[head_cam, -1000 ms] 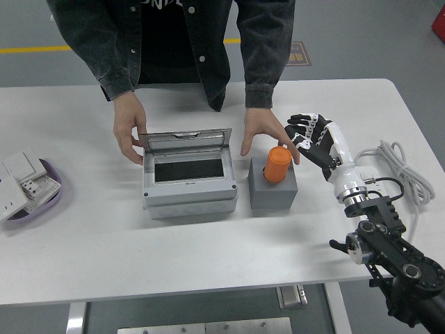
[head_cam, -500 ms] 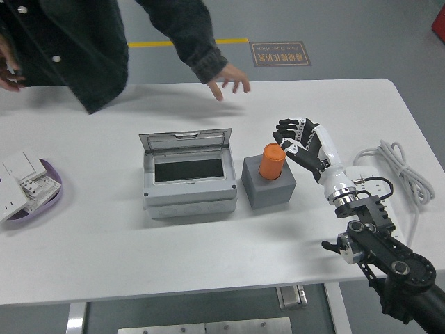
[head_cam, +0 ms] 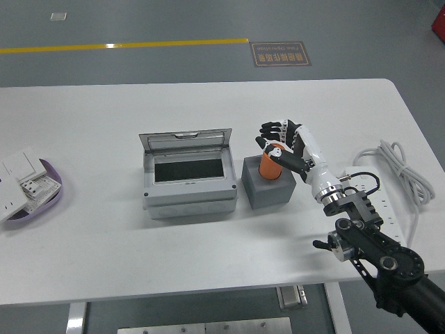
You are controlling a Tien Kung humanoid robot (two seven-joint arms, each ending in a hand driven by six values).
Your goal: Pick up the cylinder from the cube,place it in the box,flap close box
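The orange cylinder [head_cam: 271, 164] should fit on its side along the box's dark opening [head_cam: 189, 170] when I lower it in, because the opening is long and narrow.
An orange cylinder [head_cam: 268, 169] stands upright on a grey cube [head_cam: 267, 191] just right of the grey box [head_cam: 189, 193]. The box's clear lid [head_cam: 185, 140] is raised at the back and its dark opening faces up. My right hand [head_cam: 277, 140] comes in from the lower right and hovers at the cylinder's top. Its fingers [head_cam: 272, 127] are spread behind and above the cylinder, and the thumb lies over its top edge without a closed grasp. My left arm does not show.
A purple tray [head_cam: 50, 197] holding white switch parts sits at the left edge. A coiled white cable [head_cam: 401, 169] and a white power strip [head_cam: 364, 199] lie on the right by my forearm. No person stands at the far side.
The person has taken both hands off the box and cube and left the view. My right hand has moved left, from beside the cylinder to over its top.
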